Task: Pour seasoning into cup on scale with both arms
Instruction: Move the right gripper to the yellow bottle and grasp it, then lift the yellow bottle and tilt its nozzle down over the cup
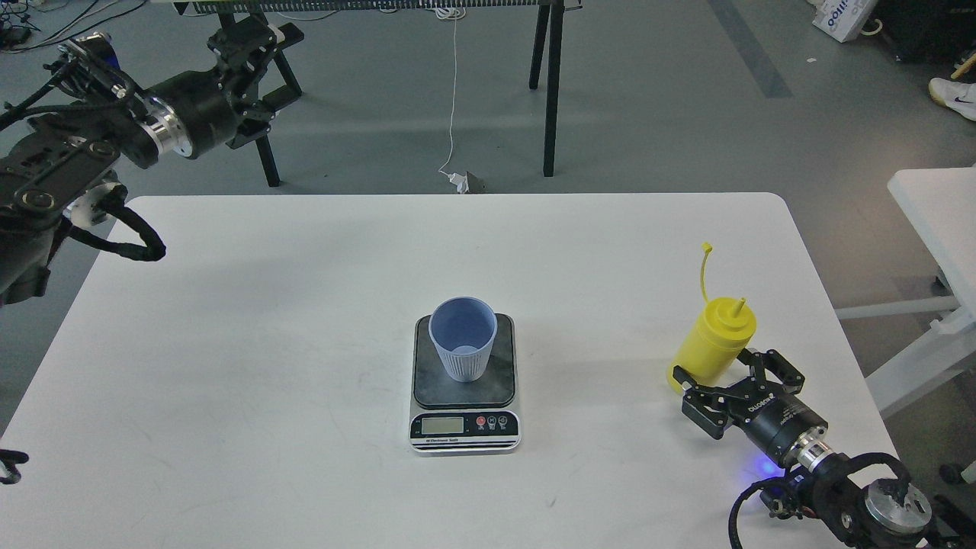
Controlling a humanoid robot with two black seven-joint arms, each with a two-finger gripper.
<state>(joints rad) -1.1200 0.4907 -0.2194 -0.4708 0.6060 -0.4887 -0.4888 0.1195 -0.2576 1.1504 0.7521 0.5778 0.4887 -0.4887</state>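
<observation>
The cap strap [704, 275] is standing up on its own, so it will still stick out beside the nozzle [739, 307] when I tip the bottle to pour.
The light-blue cup [463, 338] stands upright on the dark plate of the scale [465, 427], at the middle of the white table [252, 343]. The yellow seasoning bottle [713, 343] stands upright near the table's right edge, its cap strap sticking up. My right gripper [723, 371] is open, its two fingers on either side of the bottle's base, close to it. My left gripper [252, 46] hangs high at the far left, beyond the table's back edge. Its fingers are dark against black trestle legs, so their state is unclear.
A second white table [938, 198] stands close on the right. Black trestle legs [550, 91] and a white cable [454, 99] are on the floor behind the table. The bottle is near the table's right edge.
</observation>
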